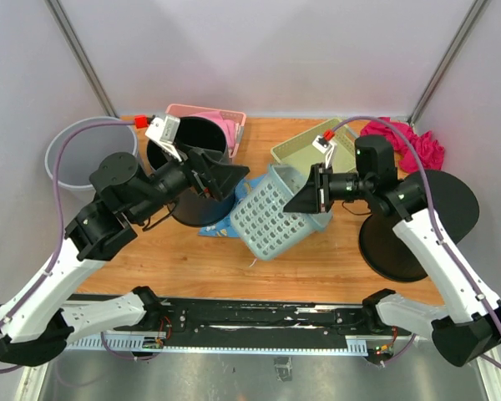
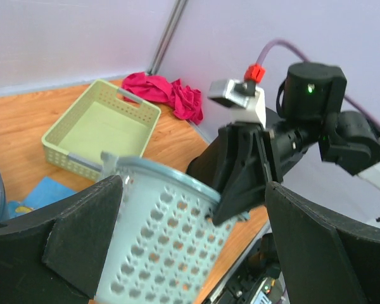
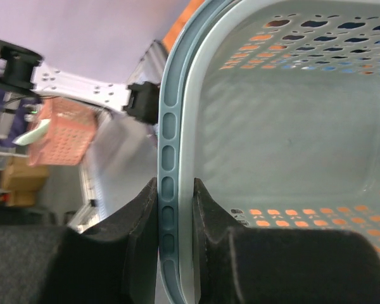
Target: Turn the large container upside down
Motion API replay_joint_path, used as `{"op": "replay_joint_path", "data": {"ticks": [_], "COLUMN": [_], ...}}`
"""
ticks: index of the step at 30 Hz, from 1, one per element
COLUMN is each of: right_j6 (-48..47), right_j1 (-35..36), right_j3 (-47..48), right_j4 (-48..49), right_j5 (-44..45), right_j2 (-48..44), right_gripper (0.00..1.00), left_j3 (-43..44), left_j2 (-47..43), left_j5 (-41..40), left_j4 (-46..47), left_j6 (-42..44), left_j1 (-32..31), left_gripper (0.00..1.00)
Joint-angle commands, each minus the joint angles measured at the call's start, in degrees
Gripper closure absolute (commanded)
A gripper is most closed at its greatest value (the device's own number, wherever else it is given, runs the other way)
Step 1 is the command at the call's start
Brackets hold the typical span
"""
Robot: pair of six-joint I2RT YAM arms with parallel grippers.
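Note:
The large container hangs sideways with its rim (image 1: pixel 277 173) near the green tray, so my right gripper should pull it toward the table's front edge (image 1: pixel 213 288) and lift its base.
The large container is a pale blue perforated basket (image 1: pixel 271 215), tilted on its side above the wooden table (image 1: pixel 184 259), its mouth facing right. My right gripper (image 1: pixel 311 194) is shut on the basket's rim (image 3: pixel 171 158), one finger inside and one outside, as the right wrist view (image 3: pixel 175 215) shows. My left gripper (image 1: pixel 234 178) is open, just left of the basket's base end. In the left wrist view (image 2: pixel 196 244) the basket (image 2: pixel 158 234) sits ahead between the wide-spread fingers (image 2: pixel 82 234), with the right gripper (image 2: pixel 240 171) on its far rim.
A black bucket (image 1: pixel 192 171) stands behind my left gripper, with a pink basket (image 1: pixel 209 117) beyond. A green tray (image 1: pixel 305 150) and red cloth (image 1: pixel 401 138) lie at back right. An upturned black bucket (image 1: pixel 417 225) is right, a grey bin (image 1: pixel 83 154) left, a blue cloth (image 1: pixel 213 230) under the basket.

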Motion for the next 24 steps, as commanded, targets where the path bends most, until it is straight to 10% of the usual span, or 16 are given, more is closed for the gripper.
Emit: {"op": "replay_joint_path", "data": {"ticks": [1,8,24], "right_j6": [14.26,46.36,82.23], "right_j1": [3.0,4.07,-3.11], "right_j3": [-6.64,-21.9,-52.46], "right_j4": [16.94,55.68,90.43], "right_j5": [-9.07,-12.93,-6.97], "right_j2": [-4.43,-4.84,-2.78], "right_gripper": [0.99,0.99,1.0], "left_j3": [0.7,-0.68,0.39], "left_j2": [2.23,3.88,6.92], "left_j5": [-2.56,-4.35,-1.21], "left_j4": [0.78,2.08,2.49], "left_j6": [-0.55,-3.04,-3.64], "left_j1": [0.1,0.14,0.13], "left_gripper": [0.01,0.01,0.01]}}
